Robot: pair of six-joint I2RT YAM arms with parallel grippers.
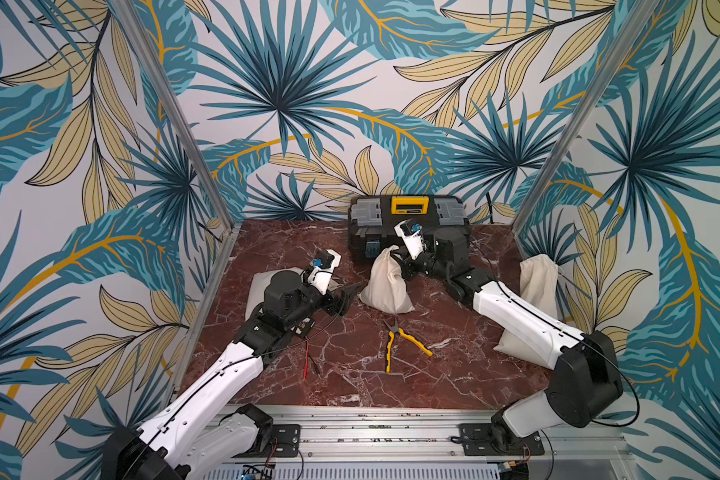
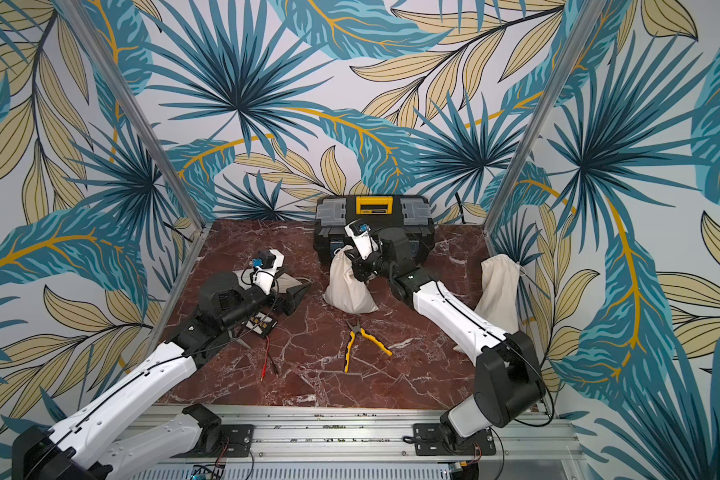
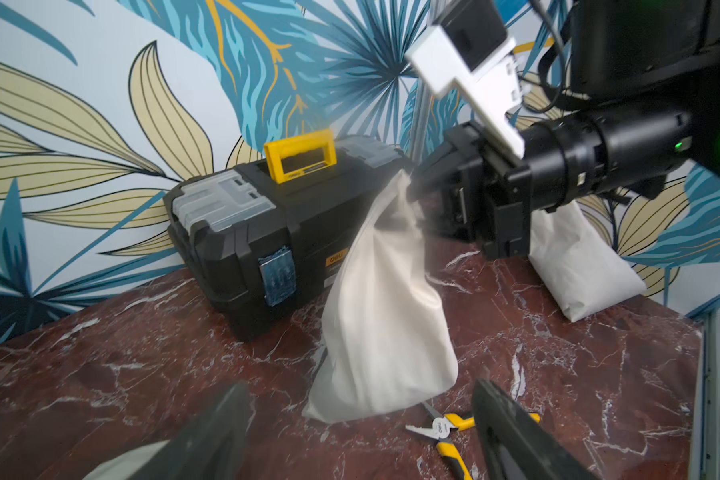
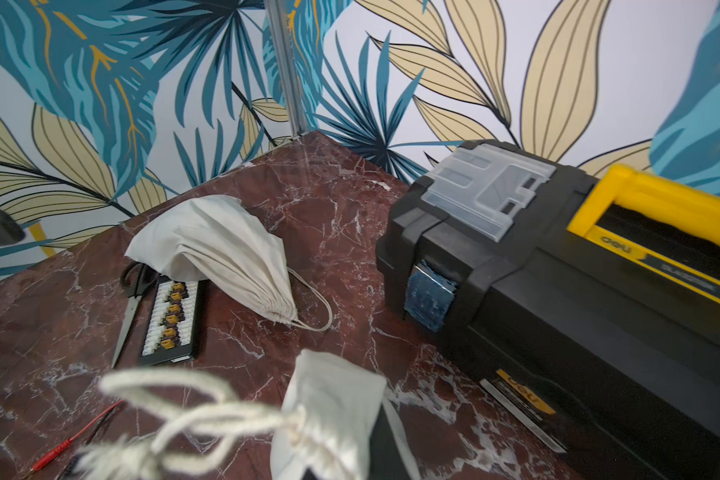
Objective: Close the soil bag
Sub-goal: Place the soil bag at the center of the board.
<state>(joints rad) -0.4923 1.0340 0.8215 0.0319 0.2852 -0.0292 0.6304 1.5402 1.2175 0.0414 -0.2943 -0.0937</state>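
Observation:
My gripper will pull the drawstring, and the drawstring will then slide out long and gather the bag's opening, because loose folds (image 3: 380, 264) run down from the soil bag's pinched top (image 3: 402, 185).
The soil bag (image 1: 385, 286) is a cream cloth sack standing on the marble table in front of the toolbox, seen in both top views (image 2: 350, 286). My right gripper (image 1: 400, 261) is shut on the bag's top edge and holds it up, as the left wrist view shows (image 3: 416, 185). In the right wrist view the pinched cloth (image 4: 333, 399) drapes over a finger and the drawstring (image 4: 192, 419) hangs loose in loops. My left gripper (image 1: 352, 293) stands open to the left of the bag, level with its top, its two fingers (image 3: 512, 436) wide apart with nothing between them.
A black and yellow toolbox (image 1: 408, 224) stands behind the bag. Yellow pliers (image 1: 400, 338) lie in front of it. A second cloth bag (image 1: 537, 291) leans at the right wall, and a third (image 4: 221, 249) lies left beside scissors (image 4: 132, 299) and a connector board (image 4: 169, 320). Red leads (image 1: 306, 361) lie near the left arm.

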